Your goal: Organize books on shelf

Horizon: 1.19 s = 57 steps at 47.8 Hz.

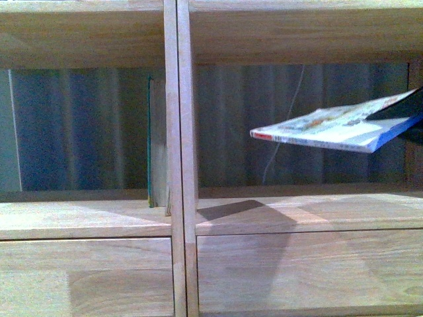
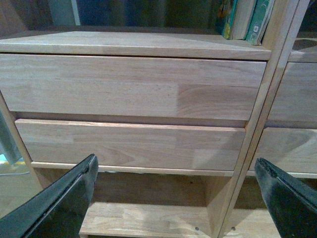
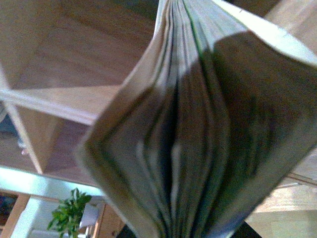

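Observation:
My gripper will shelve the white-covered book [image 1: 334, 125]. It juts out straight [image 1: 310, 141] from my right gripper, so it will keep its shape and stand upright when I shelve it.
A white-covered book [image 1: 330, 125] with a colourful illustration hangs nearly flat in the shelf's right bay, above the board, spine toward the camera. My right gripper [image 1: 404, 117] is shut on its right end at the picture's edge. In the right wrist view the book's fanned page edges [image 3: 198, 129] fill the frame and hide the jaws. A slim book with a teal edge [image 1: 151, 142] stands upright against the central divider [image 1: 178, 132] in the left bay. My left gripper [image 2: 176, 160] is open and empty, low in front of the shelf's drawer fronts [image 2: 129, 89], with standing books [image 2: 247, 20] above them.
The light wooden shelf board [image 1: 86, 218] runs across both bays, with drawer fronts below and another board above. A thin cord [image 1: 284, 132] hangs behind the right bay. A green plant [image 3: 69, 213] shows beyond the shelf. An open bottom compartment [image 2: 148, 218] lies under the drawers.

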Each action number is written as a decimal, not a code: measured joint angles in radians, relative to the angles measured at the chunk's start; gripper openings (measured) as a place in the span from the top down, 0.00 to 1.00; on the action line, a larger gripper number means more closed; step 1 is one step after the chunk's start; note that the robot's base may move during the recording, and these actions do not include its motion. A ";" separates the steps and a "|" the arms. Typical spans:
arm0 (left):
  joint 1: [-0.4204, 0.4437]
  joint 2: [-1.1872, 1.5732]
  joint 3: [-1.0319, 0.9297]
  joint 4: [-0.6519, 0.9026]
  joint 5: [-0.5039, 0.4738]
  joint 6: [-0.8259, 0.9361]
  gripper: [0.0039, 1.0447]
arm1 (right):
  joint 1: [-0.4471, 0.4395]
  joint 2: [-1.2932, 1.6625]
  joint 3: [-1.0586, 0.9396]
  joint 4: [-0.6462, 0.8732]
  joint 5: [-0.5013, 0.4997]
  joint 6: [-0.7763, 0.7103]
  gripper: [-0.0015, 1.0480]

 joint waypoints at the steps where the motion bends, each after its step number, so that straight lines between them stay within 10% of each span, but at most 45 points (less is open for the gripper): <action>1: 0.000 0.000 0.000 0.000 0.000 0.000 0.07 | -0.002 -0.009 -0.003 0.000 -0.008 -0.002 0.93; 12: 0.000 0.000 0.000 0.000 0.000 0.000 0.07 | 0.024 -0.178 -0.067 0.027 -0.130 -0.033 0.93; 34: 0.000 0.001 0.000 -0.001 0.004 -0.003 0.07 | 0.222 -0.216 -0.077 -0.011 -0.053 -0.109 0.93; 57: 0.107 0.752 0.301 0.533 0.445 -0.468 0.07 | 0.380 -0.152 -0.073 -0.005 0.021 -0.172 0.93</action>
